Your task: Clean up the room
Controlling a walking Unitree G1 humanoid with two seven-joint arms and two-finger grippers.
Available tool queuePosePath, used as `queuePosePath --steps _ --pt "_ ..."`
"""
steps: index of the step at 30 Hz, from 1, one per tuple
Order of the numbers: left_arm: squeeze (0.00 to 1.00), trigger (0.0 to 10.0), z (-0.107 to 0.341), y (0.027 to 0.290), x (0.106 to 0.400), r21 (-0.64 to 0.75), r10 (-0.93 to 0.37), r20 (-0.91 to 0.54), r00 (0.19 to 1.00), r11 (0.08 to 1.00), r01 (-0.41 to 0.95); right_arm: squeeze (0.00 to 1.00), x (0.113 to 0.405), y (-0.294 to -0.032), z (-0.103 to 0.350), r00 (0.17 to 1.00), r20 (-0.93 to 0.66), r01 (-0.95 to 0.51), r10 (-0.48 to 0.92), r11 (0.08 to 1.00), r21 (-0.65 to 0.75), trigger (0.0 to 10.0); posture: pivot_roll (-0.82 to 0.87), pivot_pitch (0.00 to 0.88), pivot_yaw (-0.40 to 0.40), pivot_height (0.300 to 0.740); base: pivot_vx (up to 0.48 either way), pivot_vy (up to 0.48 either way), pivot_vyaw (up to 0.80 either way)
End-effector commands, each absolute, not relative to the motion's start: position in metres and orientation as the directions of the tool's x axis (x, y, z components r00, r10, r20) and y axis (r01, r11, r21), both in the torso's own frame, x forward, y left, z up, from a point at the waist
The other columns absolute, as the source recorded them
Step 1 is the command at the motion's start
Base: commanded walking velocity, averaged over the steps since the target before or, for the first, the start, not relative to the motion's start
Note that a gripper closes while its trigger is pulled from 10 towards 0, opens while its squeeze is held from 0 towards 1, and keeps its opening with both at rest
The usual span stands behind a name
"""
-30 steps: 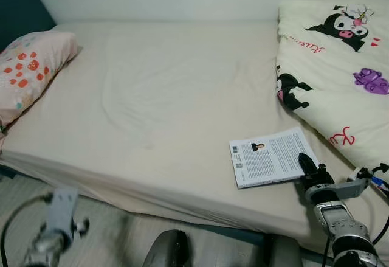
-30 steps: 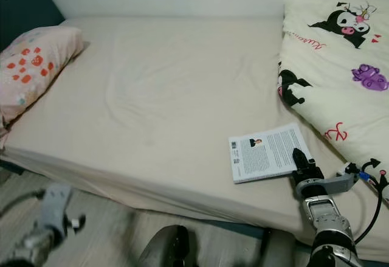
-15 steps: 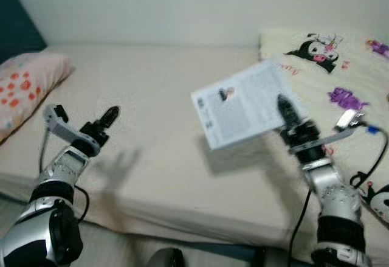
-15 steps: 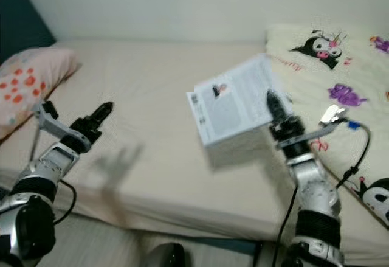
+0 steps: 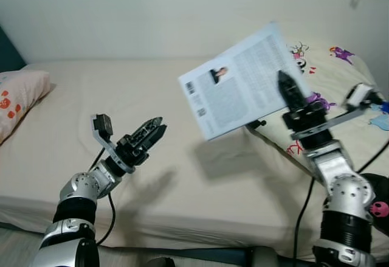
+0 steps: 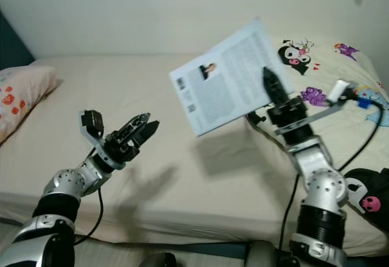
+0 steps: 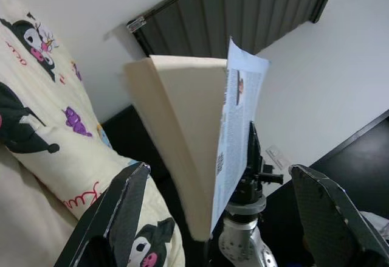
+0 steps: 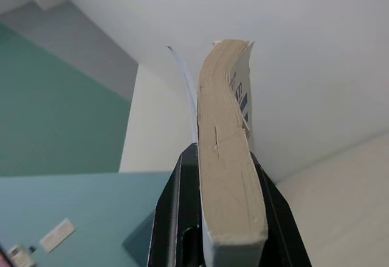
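The back cover (image 7: pixel 239 124) spreads away from the block of pages, so the book's pages (image 7: pixel 165 142) will fan open when the robot turns the book with its left gripper.
A white paperback book (image 5: pixel 240 89) with printed text on its back cover hangs in the air above the bed, tilted. My right gripper (image 5: pixel 292 93) is shut on its lower right corner; in the right wrist view the two black fingers (image 8: pixel 176 212) clamp the page block (image 8: pixel 228 157). My left gripper (image 5: pixel 149 134) is raised over the mattress to the left of the book, apart from it, with its fingers open. The left wrist view looks at the book (image 7: pixel 213 151) edge-on between the open fingers (image 7: pixel 121 212).
The bed (image 5: pixel 121 97) has a bare cream sheet. A pink pillow with red spots (image 5: pixel 15 100) lies at the left end. A cream quilt with cartoon prints (image 6: pixel 322 90) is heaped at the right. The bed's front edge runs below both arms.
The camera has tilted up. My right gripper has lifted the book higher. My left arm has swung in toward the middle of the bed.
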State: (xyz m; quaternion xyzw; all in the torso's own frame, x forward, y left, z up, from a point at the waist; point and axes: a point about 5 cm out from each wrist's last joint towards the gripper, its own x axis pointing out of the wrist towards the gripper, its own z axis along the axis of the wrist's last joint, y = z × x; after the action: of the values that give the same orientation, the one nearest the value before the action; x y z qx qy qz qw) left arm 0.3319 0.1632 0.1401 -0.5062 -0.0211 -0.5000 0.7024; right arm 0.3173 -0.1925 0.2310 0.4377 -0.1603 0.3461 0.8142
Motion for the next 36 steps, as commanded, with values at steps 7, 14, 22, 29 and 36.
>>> queuePosePath --steps 7,14,22,29,36 --pt "0.00 10.0 0.138 0.162 0.320 -0.653 -0.713 0.553 0.431 -0.050 0.755 0.00 0.307 -0.150 0.229 0.651 0.540 -0.740 0.534 0.289 0.607 0.0 -0.02 0.000 0.081 0.591 0.000 0.000 0.00" --pt "0.00 10.0 0.135 0.152 0.320 -0.633 -0.754 0.512 0.411 -0.008 0.774 0.00 0.304 -0.144 0.228 0.645 0.530 -0.739 0.551 0.271 0.617 0.0 -0.03 0.000 0.077 0.591 0.000 0.000 0.00" --pt "0.00 10.0 0.135 0.148 0.321 -0.640 -0.746 0.511 0.427 0.002 0.769 0.00 0.303 -0.136 0.223 0.656 0.494 -0.720 0.571 0.275 0.637 0.0 -0.03 0.000 0.073 0.591 0.000 0.000 0.00" --pt "0.00 0.0 0.132 0.148 0.320 -0.651 -0.740 0.509 0.440 0.004 0.759 0.00 0.302 -0.127 0.214 0.665 0.453 -0.698 0.594 0.280 0.659 0.0 -0.03 0.000 0.069 0.591 0.000 0.000 0.00" --pt "0.00 0.0 0.133 0.147 0.320 -0.650 -0.742 0.509 0.437 0.001 0.760 0.00 0.302 -0.128 0.213 0.679 0.438 -0.686 0.588 0.298 0.664 0.0 -0.03 0.000 0.069 0.591 0.000 0.000 0.00"
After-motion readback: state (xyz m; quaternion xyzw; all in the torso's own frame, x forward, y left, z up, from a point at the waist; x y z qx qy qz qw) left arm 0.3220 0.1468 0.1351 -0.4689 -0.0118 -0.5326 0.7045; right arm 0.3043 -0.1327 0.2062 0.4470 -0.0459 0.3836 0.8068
